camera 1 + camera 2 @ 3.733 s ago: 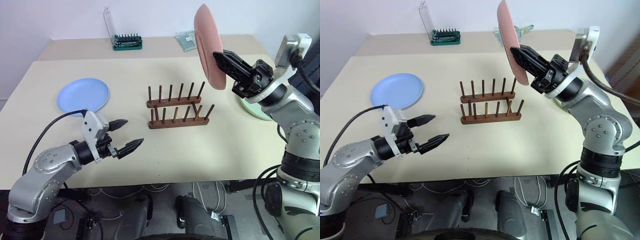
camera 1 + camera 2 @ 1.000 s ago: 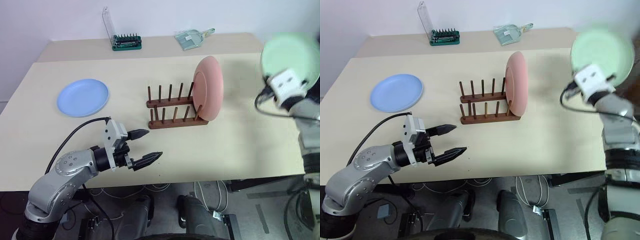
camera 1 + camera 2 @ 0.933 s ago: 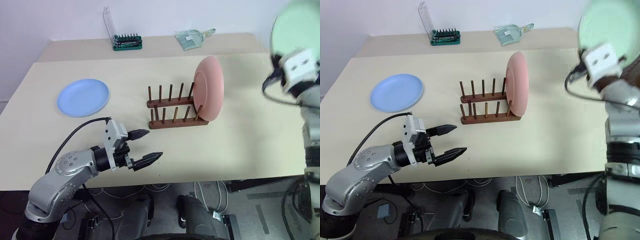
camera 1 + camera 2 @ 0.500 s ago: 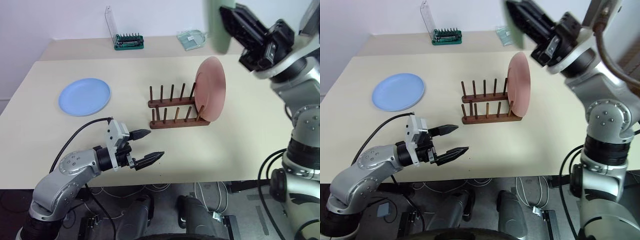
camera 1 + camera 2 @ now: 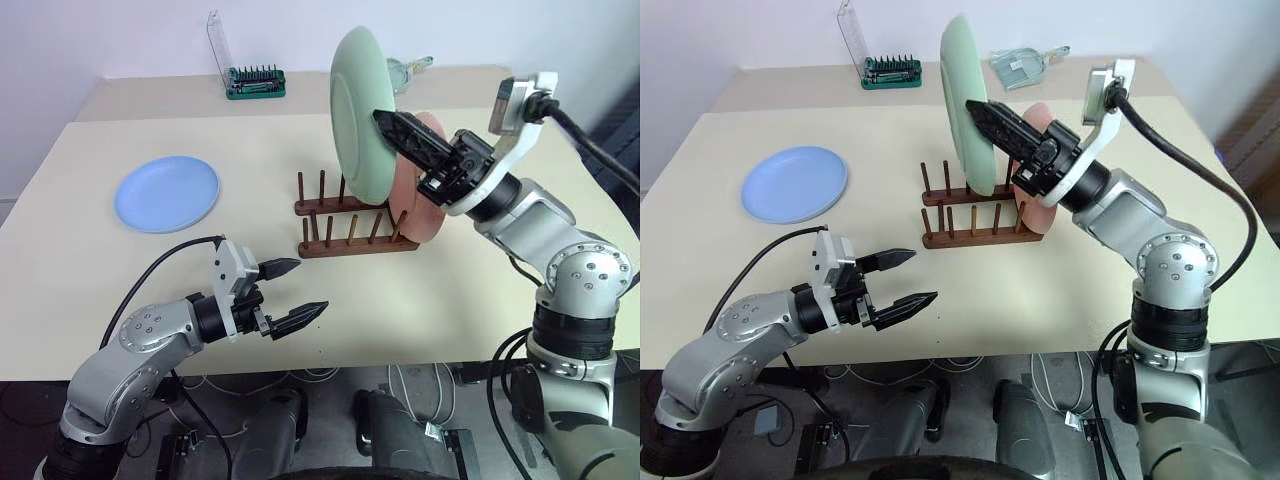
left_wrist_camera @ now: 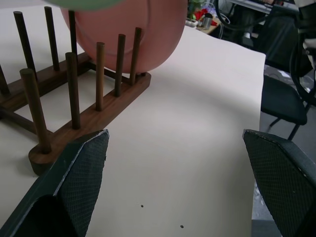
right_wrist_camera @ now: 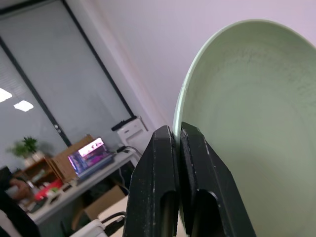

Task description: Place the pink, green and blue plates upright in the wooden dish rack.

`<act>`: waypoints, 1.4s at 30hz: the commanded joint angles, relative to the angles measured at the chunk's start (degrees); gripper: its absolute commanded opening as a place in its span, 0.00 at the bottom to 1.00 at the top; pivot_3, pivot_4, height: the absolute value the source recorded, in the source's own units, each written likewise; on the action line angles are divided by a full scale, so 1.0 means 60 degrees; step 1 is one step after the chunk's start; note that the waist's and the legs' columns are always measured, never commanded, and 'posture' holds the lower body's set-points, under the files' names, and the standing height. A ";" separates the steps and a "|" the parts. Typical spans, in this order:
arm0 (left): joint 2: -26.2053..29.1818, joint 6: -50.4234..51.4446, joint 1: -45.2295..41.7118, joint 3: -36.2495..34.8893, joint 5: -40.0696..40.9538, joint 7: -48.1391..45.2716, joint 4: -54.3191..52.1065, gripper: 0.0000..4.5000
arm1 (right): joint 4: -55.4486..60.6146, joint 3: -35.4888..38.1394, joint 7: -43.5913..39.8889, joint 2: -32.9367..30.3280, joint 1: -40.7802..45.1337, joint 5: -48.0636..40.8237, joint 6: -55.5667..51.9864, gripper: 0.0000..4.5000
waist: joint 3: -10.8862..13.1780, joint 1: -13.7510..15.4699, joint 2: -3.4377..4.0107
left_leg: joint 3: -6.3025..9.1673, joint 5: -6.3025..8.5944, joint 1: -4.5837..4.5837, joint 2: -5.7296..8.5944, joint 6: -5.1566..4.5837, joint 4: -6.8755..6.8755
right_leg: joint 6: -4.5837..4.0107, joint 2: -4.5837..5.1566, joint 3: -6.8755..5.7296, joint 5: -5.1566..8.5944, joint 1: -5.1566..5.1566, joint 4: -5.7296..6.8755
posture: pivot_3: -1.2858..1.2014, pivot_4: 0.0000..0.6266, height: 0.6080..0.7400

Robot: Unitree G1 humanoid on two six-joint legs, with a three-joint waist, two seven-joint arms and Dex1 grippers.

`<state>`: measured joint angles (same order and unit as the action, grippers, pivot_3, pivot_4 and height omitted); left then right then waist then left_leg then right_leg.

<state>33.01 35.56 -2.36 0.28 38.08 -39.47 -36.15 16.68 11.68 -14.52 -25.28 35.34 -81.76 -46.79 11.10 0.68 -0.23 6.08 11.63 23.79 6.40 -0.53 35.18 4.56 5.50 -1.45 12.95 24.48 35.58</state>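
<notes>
The green plate's lower rim (image 5: 372,198) is hanging on edge above the open slot (image 5: 366,238) next to the pink plate, so the robot's right gripper should go on lowering the green plate until it seats, then let go.
My right gripper (image 5: 386,122) is shut on the rim of the green plate (image 5: 358,112), holding it on edge in the air just above the wooden dish rack (image 5: 345,232); the right wrist view shows both fingers (image 7: 163,163) pinching that rim. The pink plate (image 5: 412,205) stands upright in the rack's right-end slot, partly hidden behind my right hand. The blue plate (image 5: 166,193) lies flat at the table's left. My left gripper (image 5: 308,288) hovers open and empty near the front edge, pointing at the rack (image 6: 74,94) and pink plate (image 6: 133,29).
A green-based tool case (image 5: 252,82) with a clear raised lid stands at the back of the table. A clear scoop-like item (image 5: 410,68) lies behind the green plate. The beige table (image 5: 480,290) has bare room in front of and right of the rack.
My right arm has swung the green plate from the far right leftward to above the rack, rolling it on edge. The left arm has shifted a little, the pink plate has stayed in the rack, and the blue plate has stayed put.
</notes>
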 commanded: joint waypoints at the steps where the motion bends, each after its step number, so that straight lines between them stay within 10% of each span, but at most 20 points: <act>1: -0.0034 -0.0170 0.0081 -0.0124 0.0109 0.0041 -0.0348 1.00 | 0.0224 0.0140 0.0507 0.0197 -0.0119 -0.0269 0.0058 0.02 | 0.0000 0.0000 0.0000 | 0.0000 0.0000 0.0000 0.0000 0.0000 0.0002 | 0.0000 0.0000 0.0000 0.0000 0.0000 0.0001 | 0.52 0.24 1.00; 18: -0.0006 -0.0190 0.0010 -0.0121 0.0125 -0.0012 -0.0276 1.00 | -0.0138 0.0219 0.1345 0.0694 -0.0689 0.0183 0.0090 0.02 | -0.0001 -0.0009 0.0001 | 0.0000 0.0000 0.0000 -0.0001 0.0000 0.0001 | 0.0000 -0.0004 -0.0002 0.0000 0.0000 0.0000 | 0.52 0.24 1.00; 25: -0.0011 -0.0180 0.0010 -0.0128 0.0117 0.0012 -0.0277 1.00 | -0.0092 0.0209 0.1607 0.0716 -0.0384 0.0216 0.0122 0.65 | -0.0001 -0.0010 0.0001 | 0.0000 0.0000 0.0000 -0.0001 0.0000 0.0001 | -0.0001 -0.0004 -0.0003 0.0000 0.0000 0.0000 | 0.52 0.24 1.00; 42: -0.0046 -0.0223 -0.0086 -0.0085 0.0069 0.0000 -0.0184 1.00 | 0.0486 -0.0043 0.0708 -0.0810 0.0345 0.1762 -0.0058 0.65 | -0.0001 0.0000 0.0001 | 0.0000 0.0000 0.0003 -0.0001 -0.0001 0.0000 | 0.0000 -0.0003 -0.0007 0.0000 -0.0001 -0.0007 | 0.52 0.24 1.00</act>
<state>33.00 35.49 -2.53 0.27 38.14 -39.31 -36.15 16.83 11.48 -8.31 -28.91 36.84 -72.83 -47.38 11.10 0.68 -0.22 6.08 11.63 23.81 6.40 -0.54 35.19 4.56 5.48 -1.50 12.95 24.46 35.54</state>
